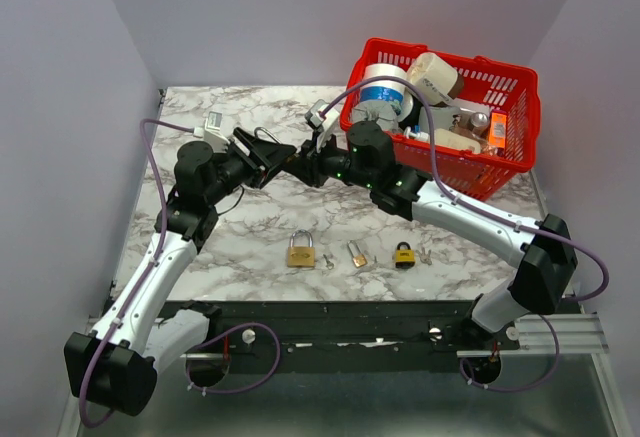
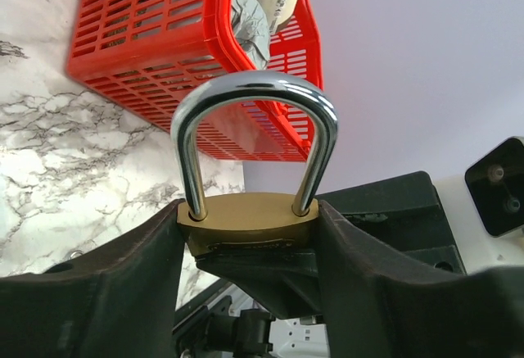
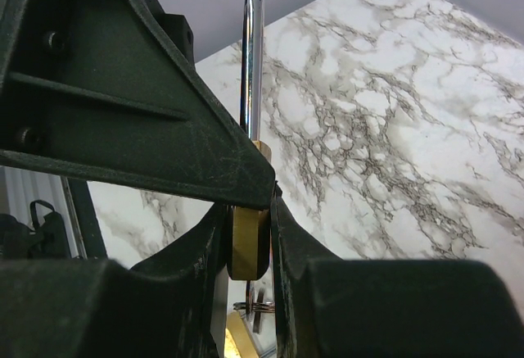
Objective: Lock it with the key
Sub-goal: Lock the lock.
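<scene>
Next, my right gripper opens, backs down and pulls the key out, because it is closed on the brass padlock's lower body [image 3: 248, 247], above the key [image 3: 255, 307] ring.
A brass padlock [image 2: 246, 220] with a steel shackle [image 2: 254, 88] is held in the air above the middle of the table. My left gripper [image 2: 250, 219] is shut on the sides of its body, with the shackle closed into both holes. My right gripper [image 3: 248, 239] meets it from the other side and is shut on the flat faces of the lower body [image 3: 247, 247]. A key ring [image 3: 258, 305] hangs just under the lock; a thin key shows at the ring. In the top view the two grippers [image 1: 285, 157] [image 1: 302, 165] touch tip to tip.
On the marble table [image 1: 250, 222] lie a brass padlock [image 1: 301, 250], a small brass lock [image 1: 357, 253] and a black padlock [image 1: 404, 254] with keys beside them. A red basket [image 1: 445, 107] full of items stands at the back right.
</scene>
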